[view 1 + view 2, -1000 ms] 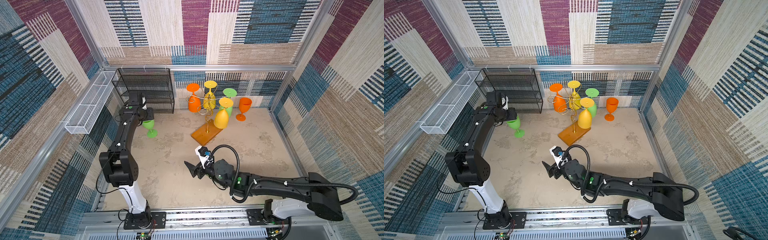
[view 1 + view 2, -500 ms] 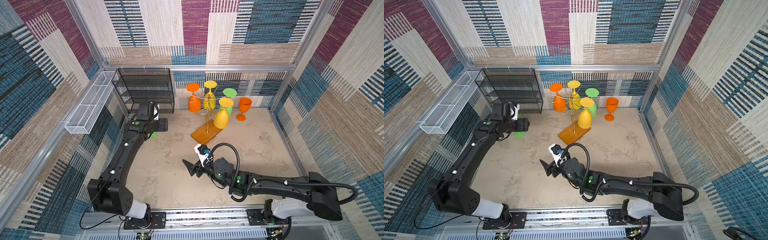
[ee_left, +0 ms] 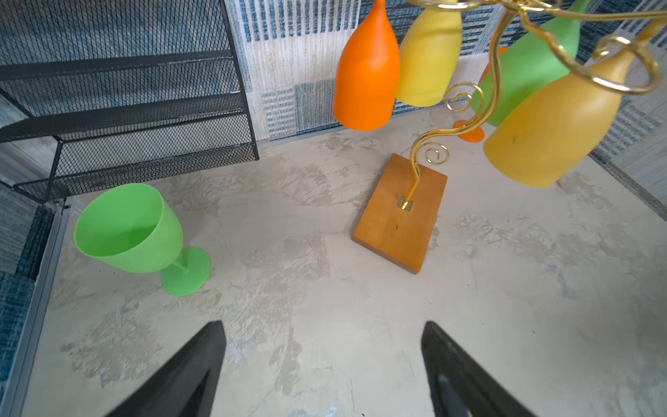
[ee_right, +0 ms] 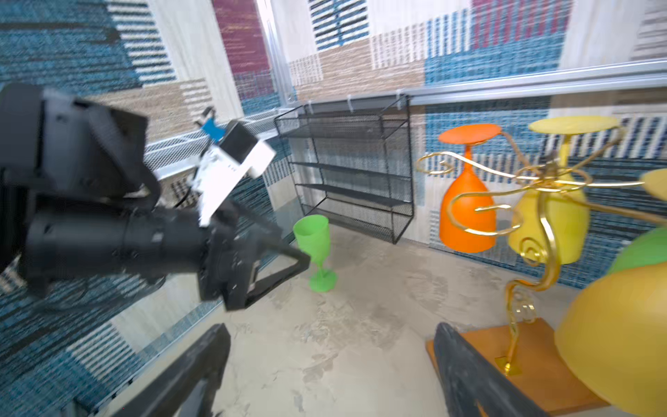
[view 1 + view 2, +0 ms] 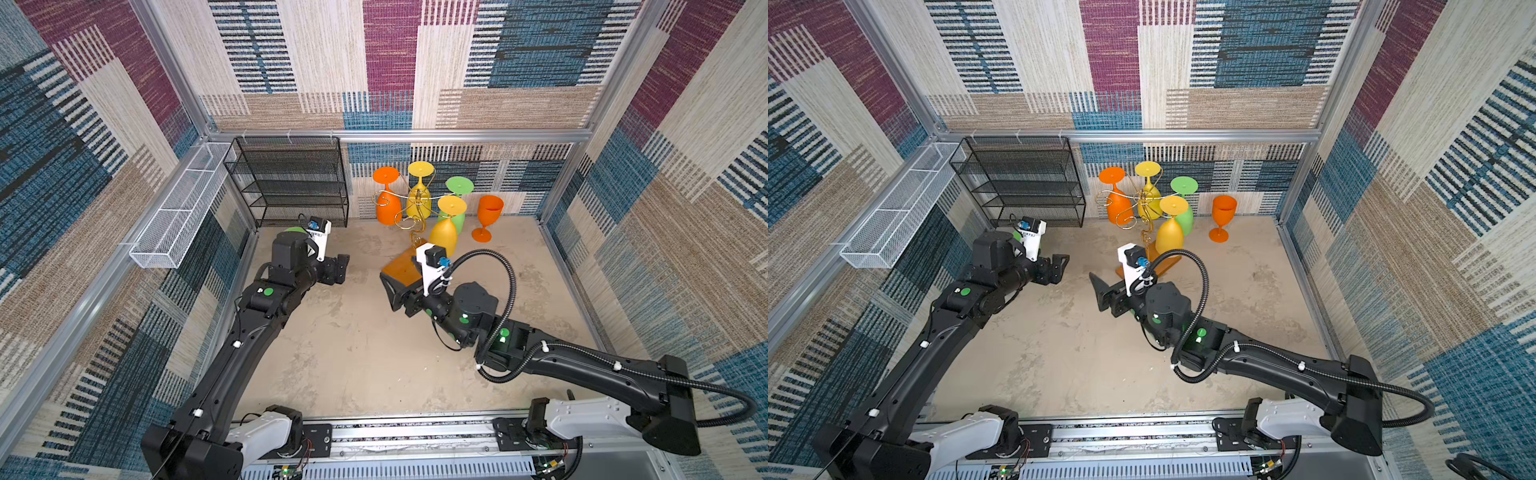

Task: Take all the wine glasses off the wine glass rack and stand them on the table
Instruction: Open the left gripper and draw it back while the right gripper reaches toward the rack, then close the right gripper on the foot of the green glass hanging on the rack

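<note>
The amber wine glass (image 5: 444, 235) is hanging in front of the green one, so next my right gripper grabs the green foot (image 5: 460, 185) from the side where the upright orange glass is.
The wine glass rack (image 5: 417, 206), gold wire on a wooden base (image 3: 400, 213), stands at the back of the floor. Orange (image 5: 387, 205), yellow (image 5: 419, 198), green (image 5: 458, 185) and amber (image 5: 444, 237) wine glasses hang upside down from it. A green wine glass (image 3: 133, 231) stands upright on the floor by the black shelf, apart from the rack; in both top views my left arm mostly hides it. My left gripper (image 5: 338, 270) is open and empty, left of the base. My right gripper (image 5: 392, 291) is open and empty just in front of the base (image 4: 480, 343).
A black mesh shelf unit (image 5: 291, 183) stands against the back wall at the left. A white wire tray (image 5: 178, 216) hangs on the left wall. An orange glass (image 5: 489, 212) stands upright right of the rack. The two grippers face each other across the mid floor.
My left gripper opened, let go of the green glass by the shelf and swung away towards the middle. The right gripper crept a little towards the rack base.
</note>
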`<state>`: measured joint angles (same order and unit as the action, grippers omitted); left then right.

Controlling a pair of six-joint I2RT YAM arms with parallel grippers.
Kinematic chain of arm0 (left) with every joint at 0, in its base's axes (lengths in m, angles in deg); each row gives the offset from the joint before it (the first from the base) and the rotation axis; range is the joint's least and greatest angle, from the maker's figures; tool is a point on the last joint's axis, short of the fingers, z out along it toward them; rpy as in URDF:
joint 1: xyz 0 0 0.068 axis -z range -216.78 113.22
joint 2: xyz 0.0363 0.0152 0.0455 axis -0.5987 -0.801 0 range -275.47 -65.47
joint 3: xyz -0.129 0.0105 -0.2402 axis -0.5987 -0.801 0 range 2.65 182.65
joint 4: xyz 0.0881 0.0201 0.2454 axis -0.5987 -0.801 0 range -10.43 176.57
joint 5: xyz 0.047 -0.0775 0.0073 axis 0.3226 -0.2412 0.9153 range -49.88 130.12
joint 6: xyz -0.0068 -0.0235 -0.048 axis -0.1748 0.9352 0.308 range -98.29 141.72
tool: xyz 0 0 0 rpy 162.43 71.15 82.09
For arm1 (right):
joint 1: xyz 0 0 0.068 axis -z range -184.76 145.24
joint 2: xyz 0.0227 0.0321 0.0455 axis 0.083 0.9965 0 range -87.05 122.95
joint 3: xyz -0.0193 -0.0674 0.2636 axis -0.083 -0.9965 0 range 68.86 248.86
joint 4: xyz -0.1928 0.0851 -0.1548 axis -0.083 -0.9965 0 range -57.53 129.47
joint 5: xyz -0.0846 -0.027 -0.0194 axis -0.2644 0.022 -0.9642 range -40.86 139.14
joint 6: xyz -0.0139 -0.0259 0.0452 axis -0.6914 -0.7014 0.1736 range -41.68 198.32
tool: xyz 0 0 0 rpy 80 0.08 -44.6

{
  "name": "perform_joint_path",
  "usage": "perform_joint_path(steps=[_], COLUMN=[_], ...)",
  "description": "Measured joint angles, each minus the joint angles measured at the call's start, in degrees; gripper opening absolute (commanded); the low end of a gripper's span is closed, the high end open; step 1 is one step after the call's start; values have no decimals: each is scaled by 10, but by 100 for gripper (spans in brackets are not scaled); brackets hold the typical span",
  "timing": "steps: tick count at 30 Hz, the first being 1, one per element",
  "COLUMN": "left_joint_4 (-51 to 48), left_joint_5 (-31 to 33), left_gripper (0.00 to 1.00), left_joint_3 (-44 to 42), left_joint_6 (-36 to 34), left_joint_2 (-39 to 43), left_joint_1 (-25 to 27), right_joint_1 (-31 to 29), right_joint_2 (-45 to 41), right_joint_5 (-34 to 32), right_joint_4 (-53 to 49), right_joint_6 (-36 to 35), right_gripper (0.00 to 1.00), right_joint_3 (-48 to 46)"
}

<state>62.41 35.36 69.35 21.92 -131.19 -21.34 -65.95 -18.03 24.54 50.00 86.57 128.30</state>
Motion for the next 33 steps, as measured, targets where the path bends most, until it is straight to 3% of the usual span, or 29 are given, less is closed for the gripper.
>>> perform_joint_path(steps=[9,20,26,33], left_joint_4=[81,114,134,150], left_joint_5=[-49,-43,-31,-32], left_gripper=[87,85,83,81], left_joint_3=[-46,-76,-90,-94], left_joint_6=[-4,-32,-45,-49], left_joint_2=[46,63,64,46], left_joint_1=[13,68,91,104], right_joint_1=[158,424,515,577], right_joint_2=[9,93,143,195], right_joint_5=[63,260,361,457], right_joint_4=[-56,-121,-126,-110], right_joint_6=[70,228,296,370], right_gripper=[85,79,74,71], right_joint_3=[81,181,198,204])
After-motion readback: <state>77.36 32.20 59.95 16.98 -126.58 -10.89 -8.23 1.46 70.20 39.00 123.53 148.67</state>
